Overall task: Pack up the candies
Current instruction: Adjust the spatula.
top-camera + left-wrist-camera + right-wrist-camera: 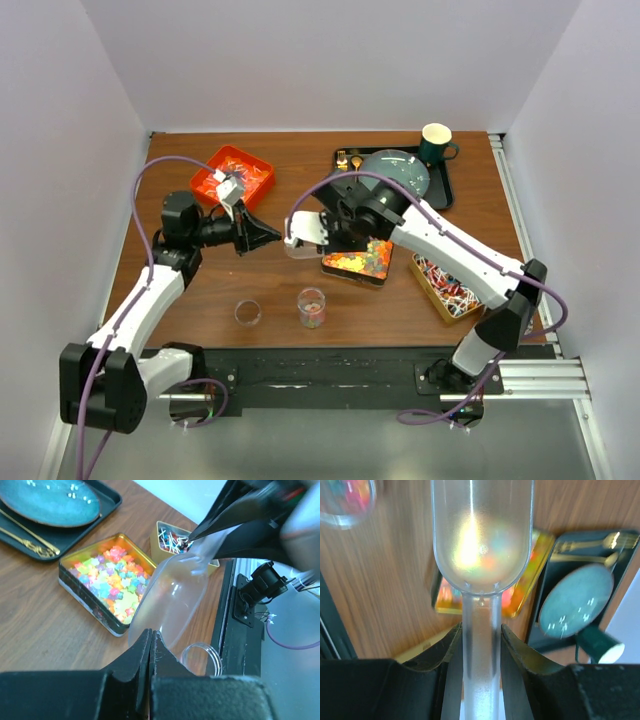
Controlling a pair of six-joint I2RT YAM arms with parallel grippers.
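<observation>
The scoop's bowl (302,250) hangs empty beside the gummy tin, so my right gripper should dig it into the gummies (362,262) while my left gripper steadies the tin.
Glossy gummy candies (358,261) (111,579) fill a square gold tin. Wrapped candies (447,284) (172,540) lie in a second tin to its right. A small clear jar (311,307) (342,499) near the front edge holds a few candies. My right gripper (322,232) (481,630) is shut on the handle of a clear plastic scoop (303,240) (172,597) (481,540), held over the table left of the gummy tin. Colours show blurred through its bowl. My left gripper (268,235) (151,635) is shut with nothing visible between its jaws, its tips right at the scoop's bowl.
A clear, flat lid lies left of the candy jar. An orange tray (236,172) sits at the back left. A black tray (440,190) at the back holds a teal plate (400,170) (47,500), gold cutlery (25,539) (590,542) and a green mug (436,143).
</observation>
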